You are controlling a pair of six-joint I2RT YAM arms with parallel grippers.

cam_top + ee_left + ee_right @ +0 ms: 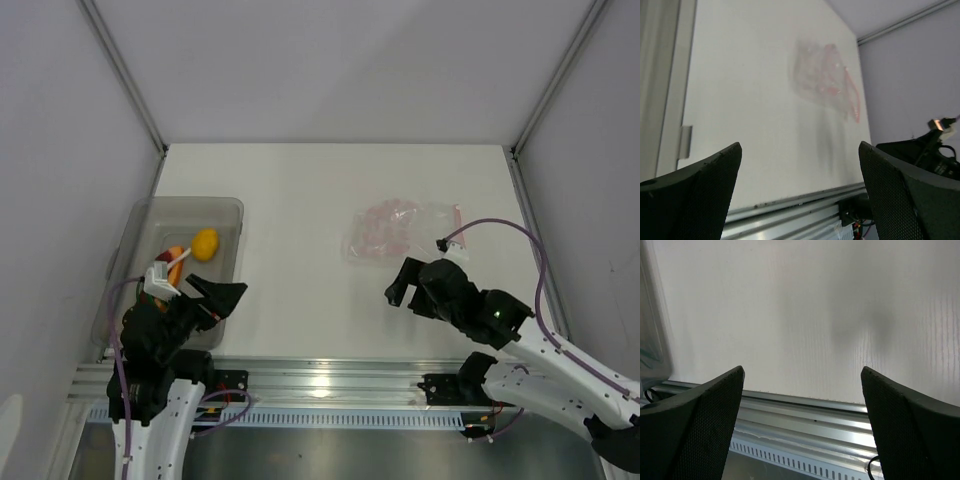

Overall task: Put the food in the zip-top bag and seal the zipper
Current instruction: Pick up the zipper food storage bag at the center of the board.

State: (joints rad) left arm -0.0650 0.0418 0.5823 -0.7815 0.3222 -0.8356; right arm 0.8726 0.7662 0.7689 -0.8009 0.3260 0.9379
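I should keep my left gripper waiting by the bin (236,255) while my right gripper brings the bag's zipper edge (459,226) over, because that edge is far from my left gripper.
The food lies in a translucent grey bin (228,208) at the left: a round yellow fruit (205,243) and an orange-red piece (174,260), partly hidden by the left arm. The clear zip-top bag (402,231) lies flat right of centre; its pinkish-red zipper (457,219) runs along its right edge. The bag also shows in the left wrist view (822,77). My left gripper (224,297) is open and empty at the bin's near right corner. My right gripper (400,284) is open and empty, just near of the bag.
A metal rail (330,380) runs along the table's near edge and shows in the right wrist view (805,412). Grey walls enclose the table on the left, far and right sides. The bin's corner (652,347) shows at the left of the right wrist view.
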